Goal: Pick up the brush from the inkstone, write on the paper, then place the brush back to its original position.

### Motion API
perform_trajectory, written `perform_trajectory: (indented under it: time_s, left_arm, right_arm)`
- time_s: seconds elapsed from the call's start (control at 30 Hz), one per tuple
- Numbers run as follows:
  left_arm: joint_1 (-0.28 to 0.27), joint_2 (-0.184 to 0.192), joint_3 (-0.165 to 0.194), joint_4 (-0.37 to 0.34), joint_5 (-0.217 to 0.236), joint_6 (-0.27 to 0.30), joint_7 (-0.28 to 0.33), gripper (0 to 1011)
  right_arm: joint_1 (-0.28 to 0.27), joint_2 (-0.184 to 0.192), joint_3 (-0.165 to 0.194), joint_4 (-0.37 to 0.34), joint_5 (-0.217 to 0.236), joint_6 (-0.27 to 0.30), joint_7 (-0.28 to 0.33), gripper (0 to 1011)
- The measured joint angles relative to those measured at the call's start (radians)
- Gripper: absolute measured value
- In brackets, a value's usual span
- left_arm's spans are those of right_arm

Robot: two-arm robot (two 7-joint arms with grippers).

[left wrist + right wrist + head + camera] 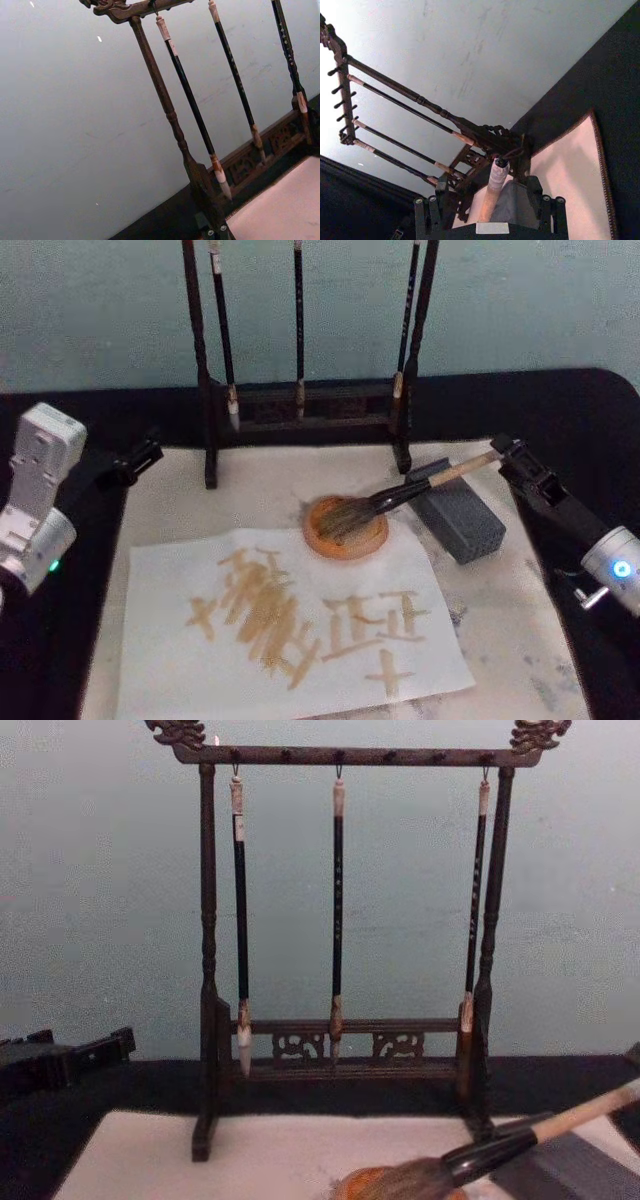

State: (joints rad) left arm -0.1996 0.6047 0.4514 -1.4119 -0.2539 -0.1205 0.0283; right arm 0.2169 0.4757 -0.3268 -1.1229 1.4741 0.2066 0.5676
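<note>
I expect the loop (514, 152) will keep sticking out when I lift the brush, because it juts out from the brush handle's tip (501, 162) in an open curve.
The brush (400, 498) lies tilted, its bushy bristles resting in the round orange-brown inkstone (330, 545) and its tan handle propped on a grey block (460, 515). My right gripper (505, 458) is at the handle's far end, open. In the right wrist view the handle (495, 185) lies between the spread fingers with a gap on each side. The paper (300, 640) lies in front of the inkstone and carries several brown strokes. My left gripper (143, 458) rests open at the mat's left edge, away from everything. The chest view shows the brush (500, 1150) over the inkstone (355, 1185).
A dark wooden rack (300, 405) with three thin hanging brushes (337, 910) stands behind the inkstone. A pale felt mat (500, 620) covers the black table under the paper. The wall is close behind the rack.
</note>
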Motion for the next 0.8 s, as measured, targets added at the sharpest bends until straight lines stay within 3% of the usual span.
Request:
perform_trajectory:
  time_s: [0.37,0.8]
  left_arm:
    - [0.000,0.000,0.000,0.000,0.000,0.000,0.000,1000]
    - [0.000,0.000,0.000,0.000,0.000,0.000,0.000,1002]
  right_arm:
    - [0.016,-0.001,-0.029,0.015,0.022,-0.001,0.010,1006]
    - [0.015,-0.001,-0.027,0.015,0.022,-0.002,0.010,1006]
